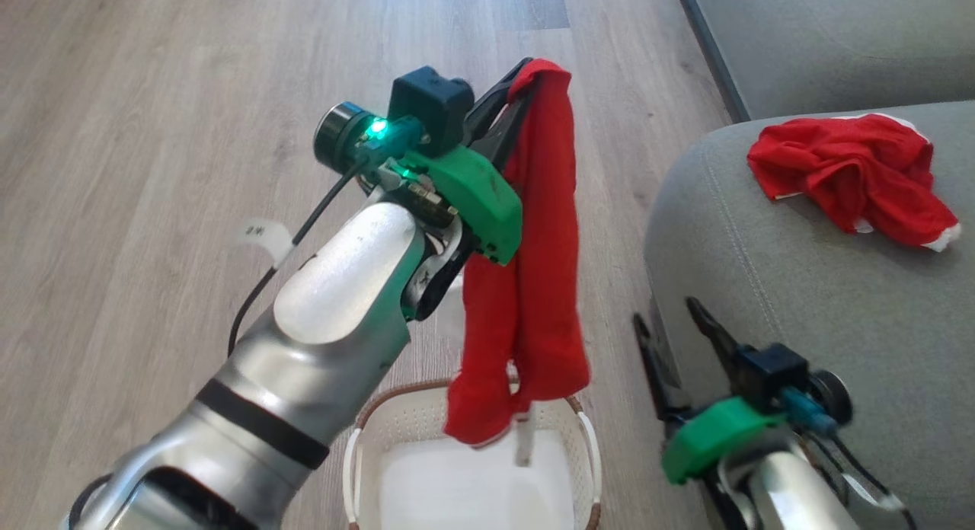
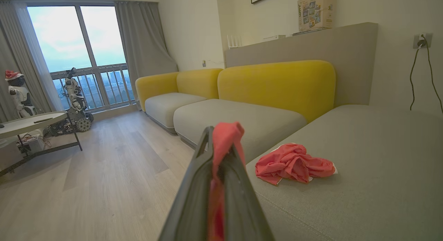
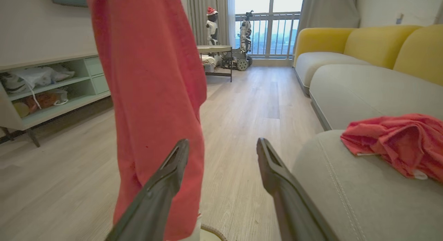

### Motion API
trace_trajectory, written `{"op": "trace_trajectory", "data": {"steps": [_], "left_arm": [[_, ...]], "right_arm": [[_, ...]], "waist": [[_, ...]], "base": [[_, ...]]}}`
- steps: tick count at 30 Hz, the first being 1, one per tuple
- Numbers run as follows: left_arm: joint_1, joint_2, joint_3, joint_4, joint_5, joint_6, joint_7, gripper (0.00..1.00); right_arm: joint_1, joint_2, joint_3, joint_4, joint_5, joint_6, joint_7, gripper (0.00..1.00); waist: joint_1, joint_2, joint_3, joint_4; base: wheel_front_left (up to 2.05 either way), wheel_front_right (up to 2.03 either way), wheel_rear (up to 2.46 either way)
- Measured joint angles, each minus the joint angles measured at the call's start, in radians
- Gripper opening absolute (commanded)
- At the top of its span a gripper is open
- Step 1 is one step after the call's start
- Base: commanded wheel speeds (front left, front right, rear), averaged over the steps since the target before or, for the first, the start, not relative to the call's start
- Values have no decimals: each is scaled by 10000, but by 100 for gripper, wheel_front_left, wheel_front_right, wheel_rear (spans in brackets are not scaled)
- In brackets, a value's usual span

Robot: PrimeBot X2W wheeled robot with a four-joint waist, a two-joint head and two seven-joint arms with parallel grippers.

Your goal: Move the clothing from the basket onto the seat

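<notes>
I expect the red garment (image 1: pixel 546 219) I'm holding to bunch into a loose heap when I lower it onto the seat, because it hangs long with limp lower ends (image 1: pixel 521 393).
A plain red garment (image 1: pixel 533 286) hangs long from my left gripper (image 1: pixel 525 77), which is shut on its top fold high above the cream basket (image 1: pixel 358 469). The cloth's lower end dangles just over the basket's white inside. In the left wrist view the red fabric (image 2: pixel 225 137) is pinched between the closed fingers. A second red garment with white trim (image 1: pixel 853 176) lies crumpled on the grey-green seat (image 1: pixel 762 301), also seen from the left wrist (image 2: pixel 294 163) and the right wrist (image 3: pixel 398 140). My right gripper (image 1: pixel 670 313) stands open and holds nothing, beside the seat's front edge.
Wood floor (image 1: pixel 152 134) spreads to the left and ahead. Further seats with yellow backs (image 2: pixel 277 83) line the wall. A round table (image 2: pixel 31 121) and small robots stand by the window; a low shelf unit (image 3: pixel 52 92) runs along the opposite wall.
</notes>
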Motion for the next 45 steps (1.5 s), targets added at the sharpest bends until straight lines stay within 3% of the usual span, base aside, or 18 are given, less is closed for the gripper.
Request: {"op": "trace_trajectory", "data": {"steps": [7, 14, 23, 24, 25, 26, 36, 37, 38, 39, 40, 41, 45], "left_arm": [[-741, -2, -531, -4, -441, 291, 15, 0], [-1277, -12, -1164, -247, -986, 606, -167, 0], [-1525, -10, -1904, -757, -1563, 965, -290, 0], [-1564, -12, -1956, -828, -1613, 970, -291, 0], [-1603, -12, -2046, -855, -1653, 1026, -303, 0], [-1643, -12, -2119, -853, -1666, 1039, -303, 0], [-1489, 92, -2127, -259, -1904, 1129, -692, 2], [-1365, 140, -2119, -188, -1929, 1127, -763, 34], [-1201, 182, -2113, -134, -1969, 1126, -807, 34], [-1201, 182, -2113, -134, -1969, 1126, -807, 58], [-1015, 234, -2117, -56, -1979, 1122, -851, 93], [-827, 288, -2128, 52, -1977, 1103, -886, 100], [-103, 577, -2136, 213, -1973, 909, -1003, 100]], "right_arm": [[-1267, -12, 1156, 857, 115, 0, 0, 100], [-2343, -54, 1824, 2462, -128, 0, 0, 100], [-3324, -81, 1998, 3317, -1028, 0, 0, 98], [-3360, -81, 2008, 3375, -1028, 0, 0, 56], [-3403, -81, 2013, 3425, -1028, 0, 0, 34], [-3441, -82, 2010, 3444, -1028, 0, 0, 3], [-3453, -82, 1561, 3189, -871, 0, 0, 0], [-3452, -84, 1488, 3133, -871, 0, 0, 0], [-3452, -82, 1383, 3085, -872, 0, 0, 0], [-3452, -82, 1383, 3085, -872, 0, 0, 0], [-3452, -81, 1258, 3047, -890, 0, 0, 0], [-3452, -82, 1099, 3010, -970, 0, 0, 0], [-3453, -90, 476, 2732, -1319, 0, 0, 0]], "waist": [[0, 0, 28, 195], [0, 0, 67, 375], [0, 0, 109, 664], [0, 0, 116, 701], [0, 0, 127, 737], [0, 0, 140, 770], [0, 0, 279, 719], [0, 0, 294, 674], [0, 0, 310, 623], [0, 0, 310, 623], [1, 0, 327, 567], [0, 0, 344, 510], [0, 0, 421, 216]], "base": [[0, 0, 0], [0, 0, 0], [0, 0, 0], [0, 0, 0], [0, 0, 0], [0, 0, 0], [0, 0, 0], [0, 0, 0], [0, 0, 0], [0, 0, 0], [0, 0, 0], [0, 0, 0], [0, 0, 0]]}}
